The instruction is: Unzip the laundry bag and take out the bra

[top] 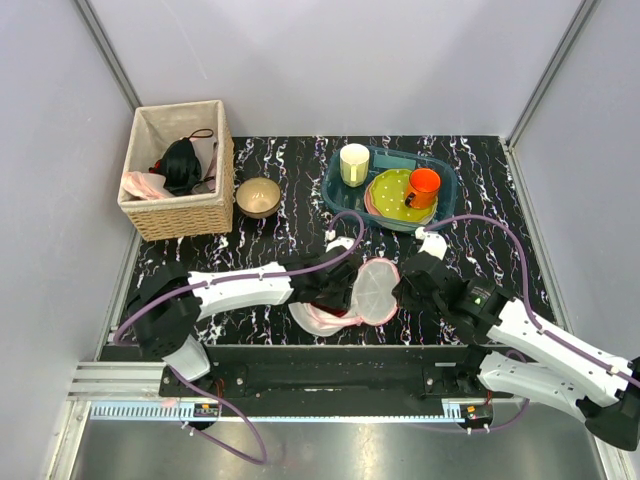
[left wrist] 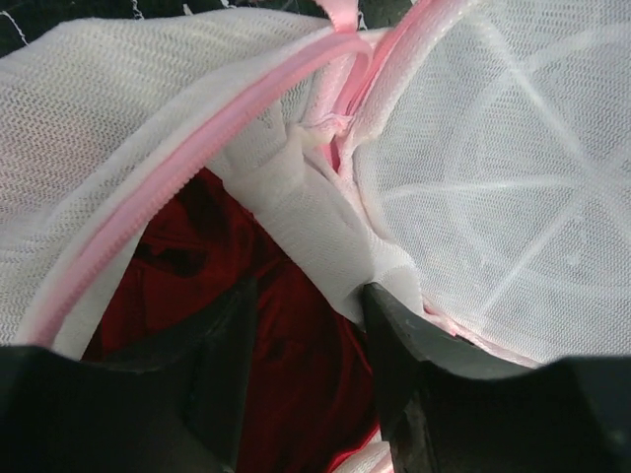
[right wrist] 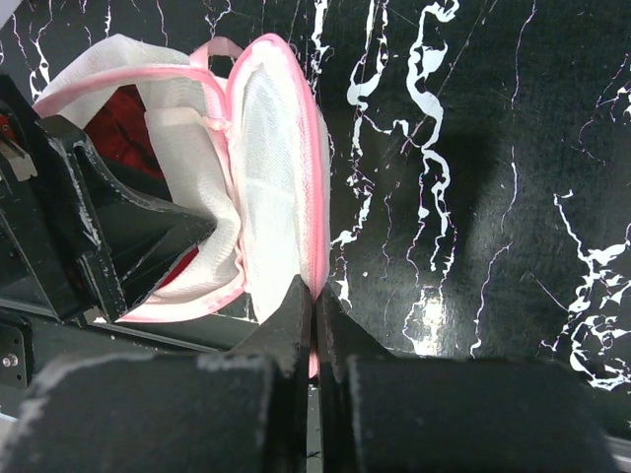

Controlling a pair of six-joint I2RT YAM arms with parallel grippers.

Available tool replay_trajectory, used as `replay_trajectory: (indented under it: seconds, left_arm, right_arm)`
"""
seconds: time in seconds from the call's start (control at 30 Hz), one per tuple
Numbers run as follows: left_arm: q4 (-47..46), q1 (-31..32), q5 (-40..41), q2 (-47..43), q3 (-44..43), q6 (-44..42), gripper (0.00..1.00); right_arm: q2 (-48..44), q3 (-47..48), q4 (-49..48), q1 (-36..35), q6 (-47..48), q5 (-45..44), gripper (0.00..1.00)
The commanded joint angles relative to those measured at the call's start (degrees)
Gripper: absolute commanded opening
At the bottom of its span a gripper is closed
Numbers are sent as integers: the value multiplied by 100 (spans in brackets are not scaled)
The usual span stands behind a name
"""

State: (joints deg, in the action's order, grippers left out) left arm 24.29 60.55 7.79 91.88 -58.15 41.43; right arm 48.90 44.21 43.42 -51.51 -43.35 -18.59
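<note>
The laundry bag's white mesh fold (left wrist: 308,229) is lying on top of the bra's edge. My left gripper should therefore pull that fold (left wrist: 337,278) back before it picks up the bra.
The laundry bag (top: 375,290), white mesh with pink zipper trim, lies at the table's near middle with its zipper open and one flap raised on edge. My right gripper (top: 405,288) is shut on the flap's pink rim (right wrist: 315,286) and holds it up. My left gripper (top: 335,290) reaches into the opening. In the left wrist view its jaws (left wrist: 308,291) stand apart, with the dark red bra (left wrist: 296,374) between them inside the bag (left wrist: 493,148). The bra (right wrist: 123,128) also shows through the opening of the bag (right wrist: 276,148) in the right wrist view.
A wicker basket (top: 180,215) with dark and pale cloths stands at the back left. A brass bowl (top: 258,196) sits beside it. A teal tray (top: 452,190) at the back middle holds a cream cup (top: 354,164), plates and an orange mug (top: 423,186).
</note>
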Motion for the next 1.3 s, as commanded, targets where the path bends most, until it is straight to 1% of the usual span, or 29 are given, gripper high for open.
replay_trajectory:
  seconds: [0.0, 0.03, 0.07, 0.13, 0.17, 0.37, 0.6, 0.63, 0.67, 0.73, 0.8, 0.83, 0.87, 0.93, 0.97, 1.03, 1.13, 1.27]
  left_arm:
    - [-30, -17, 231, -398, -21, -3, 45]
    - [-13, -17, 240, -529, 5, -3, 41]
    - [14, -17, 223, -617, 32, -21, 20]
    - [101, -26, 232, -845, 67, 14, 4]
    - [128, -35, 223, -916, 84, 14, 0]
    - [365, -79, 179, -1356, 76, -12, 0]
    - [471, -96, 275, -1558, 181, -30, 0]
    - [462, -96, 284, -1541, 207, -65, 1]
    - [488, -96, 336, -1524, 216, -65, 6]
    - [480, -96, 372, -1445, 277, -47, 24]
    - [384, -96, 294, -1427, 348, -91, 29]
    - [348, -96, 258, -1436, 383, -152, 35]
    - [313, -96, 241, -1462, 427, -161, 36]
    - [295, -96, 258, -1602, 462, -205, 43]
    - [234, -96, 214, -1664, 515, -232, 49]
    - [138, -96, 74, -1795, 550, -363, 50]
    - [-47, -70, -364, -1954, 542, -495, 49]
    - [-66, 88, -507, -1753, 340, -689, 49]
  right_arm:
    - [40, 44, 26, -35, 2, -215, 0]
    - [40, 27, 26, -35, 2, -224, 0]
    - [31, -8, 52, -26, 2, -259, 0]
    - [5, -35, 79, -35, -15, -303, 0]
    - [-4, -52, 105, -35, -7, -338, 0]
    - [66, -52, 237, -35, 37, -522, 0]
    - [181, 0, 228, -26, 73, -523, 0]
    - [198, 0, 220, -44, 73, -514, 0]
    - [224, 0, 202, -35, 81, -497, 0]
    - [251, 18, 185, -26, 82, -462, 0]
    - [295, 35, 176, -35, 90, -426, 0]
    - [295, 27, 176, -35, 99, -418, 0]
    - [321, 27, 167, -35, 108, -400, 0]
    - [322, 18, 176, -35, 134, -409, 0]
    - [304, 18, 167, -35, 143, -409, 0]
    - [251, 1, 150, -35, 143, -417, 0]
    - [207, -26, 88, -35, 152, -417, 0]
    - [277, 18, 62, -35, 169, -417, 0]
